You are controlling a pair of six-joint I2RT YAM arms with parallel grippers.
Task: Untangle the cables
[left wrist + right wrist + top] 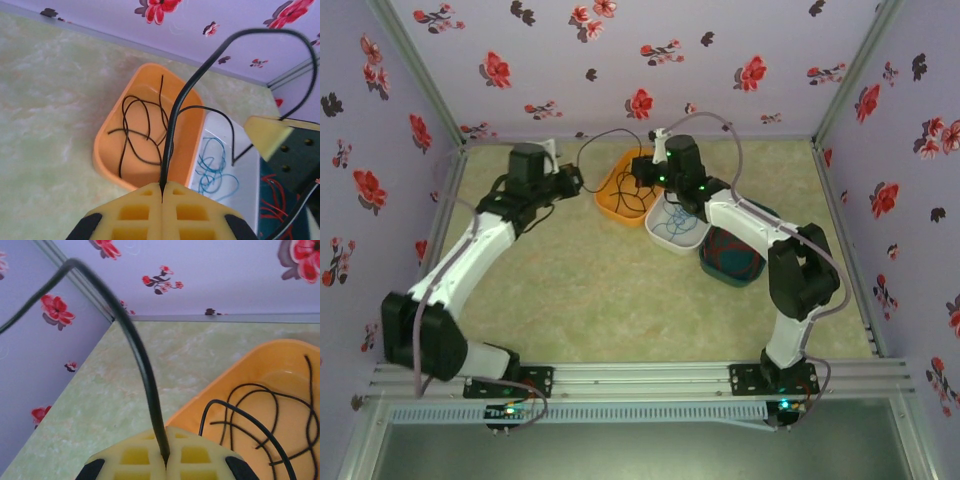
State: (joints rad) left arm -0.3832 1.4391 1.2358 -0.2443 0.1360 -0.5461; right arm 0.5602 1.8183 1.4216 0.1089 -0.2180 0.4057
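My left gripper should keep going over the tub and let go, as the lifted cable (612,131) is black like those in the orange tub (623,200) and is clear of the blue cable.
A black cable (605,135) arcs through the air between both grippers at the back of the table. My left gripper (162,187) is shut on one end of this black cable (180,105). My right gripper (165,457) is shut on the other end of the cable (145,375). More black cable (135,130) lies looped inside an orange tub (107,150). A blue cable (215,170) sits coiled in a white tub (670,245). Red cables (732,250) fill a dark teal tub (720,275). In the top view my left gripper (575,180) and right gripper (645,170) flank the orange tub (610,205).
The three tubs stand in a row from back centre toward the right arm. Floral walls close in the table at the back and both sides. A yellow finger (270,137) of the right gripper hangs over the orange tub. Bare mat lies in front of the tubs.
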